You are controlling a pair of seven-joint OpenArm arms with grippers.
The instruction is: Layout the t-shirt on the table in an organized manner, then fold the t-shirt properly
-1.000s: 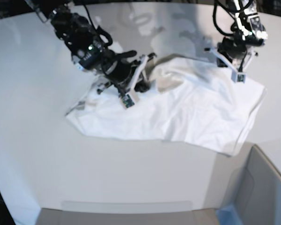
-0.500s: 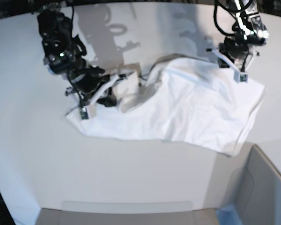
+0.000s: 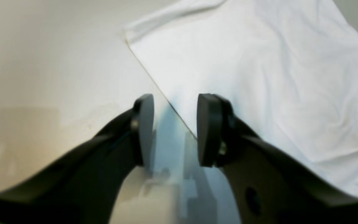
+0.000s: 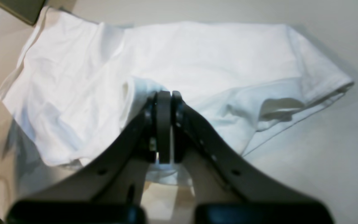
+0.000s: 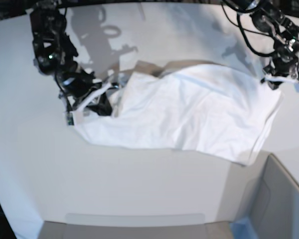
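The white t-shirt [image 5: 159,117] has a plain upper side [image 5: 209,109] in view, so the robot should expect a hidden colourful print to show up when it lifts and spreads the t-shirt.
The white t-shirt [image 5: 199,114] lies spread and wrinkled on the white table [image 5: 139,189], no print showing. My right gripper [image 5: 97,99] is at the shirt's left end. In the right wrist view its jaws are shut [image 4: 163,124], with a raised fold of the t-shirt [image 4: 197,56] pinched at the tips. My left gripper [image 5: 288,82] hovers at the shirt's far right corner. In the left wrist view it stands open [image 3: 174,130] with nothing between the fingers. The t-shirt [image 3: 259,62] edge runs just under its right finger, with bare table [image 3: 57,62] to the left.
A grey box [image 5: 279,199] with a blue corner [image 5: 241,226] stands at the front right, close to the shirt's lower right hem. A dark grey object [image 4: 23,9] shows at the top left of the right wrist view.
The right gripper has dragged its fold of cloth leftward, flattening the shirt's top left. The left gripper has opened, let go of the shirt and moved right to its far corner.
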